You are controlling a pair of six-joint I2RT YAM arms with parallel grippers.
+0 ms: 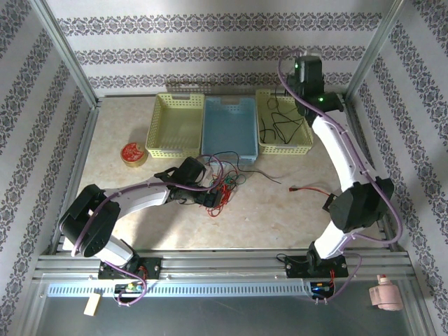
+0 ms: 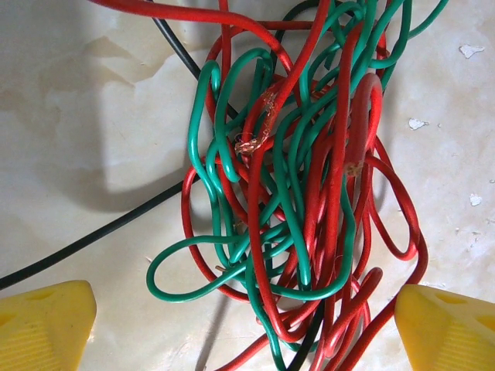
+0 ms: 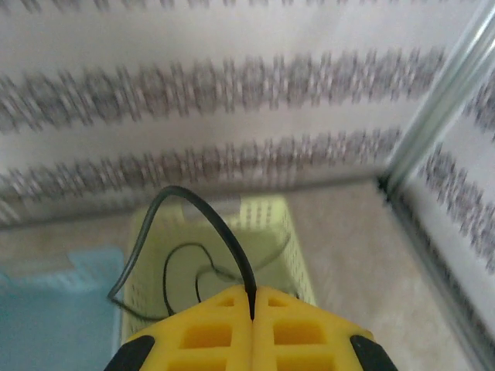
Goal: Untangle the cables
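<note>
My right gripper is holding the black cable [image 3: 210, 209], which is free of the knot and hangs over the yellow basket of black cables [image 1: 280, 124], so it should keep lowering and let go there.
A knot of red and green cables [image 2: 302, 201] with a black strand [image 2: 85, 243] lies on the table [image 1: 294, 217], seen in the top view as a tangle [image 1: 222, 185]. My left gripper [image 2: 246, 325] hovers over it, open, its yellow fingers [image 2: 42, 325] standing either side of the knot. My right gripper [image 3: 252, 297] is shut on a black cable [image 3: 209, 216] that arcs up and hangs into the right yellow basket [image 3: 298, 232]. In the top view that gripper [image 1: 308, 87] is held high above this basket [image 1: 283, 126], where more black cable [image 1: 280, 126] lies.
A second yellow basket [image 1: 175, 126] and a blue bin [image 1: 229, 129] stand along the back. A loose red cable [image 1: 311, 189] lies on the table's right part. A round red-and-yellow disc [image 1: 133, 152] sits at the left. Metal frame posts border the table.
</note>
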